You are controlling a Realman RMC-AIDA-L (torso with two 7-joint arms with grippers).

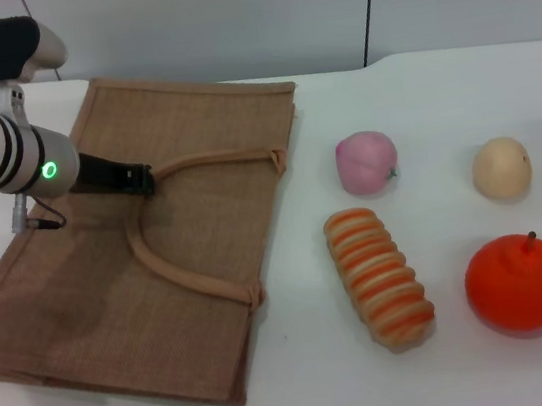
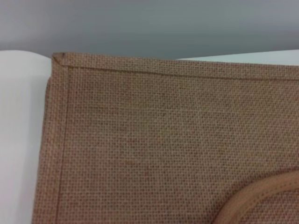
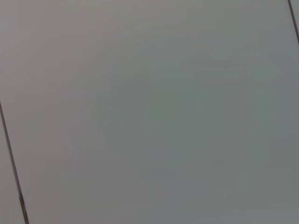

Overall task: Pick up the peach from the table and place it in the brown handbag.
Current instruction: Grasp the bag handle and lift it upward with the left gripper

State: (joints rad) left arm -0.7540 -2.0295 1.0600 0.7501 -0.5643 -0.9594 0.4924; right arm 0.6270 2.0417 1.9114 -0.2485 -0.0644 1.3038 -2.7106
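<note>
My left gripper should keep the handbag's handle up while my right gripper takes the peach (image 1: 366,161) inside, because the handbag lies flat with its opening (image 1: 271,225) closed.
The peach (image 1: 366,161), pink with a paler crease, lies on the white table (image 1: 427,90) to the right of the brown handbag (image 1: 226,240). The handbag lies flat on the left half of the table, its tan loop handles (image 1: 206,159) on top. It fills the left wrist view (image 2: 149,140), with a handle curve (image 2: 261,198) at one corner. My left gripper (image 1: 138,179) reaches over the bag and rests at the left end of the upper handle, far from the peach. My right arm is out of view; its wrist view shows only a grey wall.
A striped orange-and-cream bread roll (image 1: 377,277) lies just in front of the peach. A pale beige round fruit (image 1: 501,168) and a bright orange fruit with a stem (image 1: 517,283) sit at the right. A grey wall stands behind the table.
</note>
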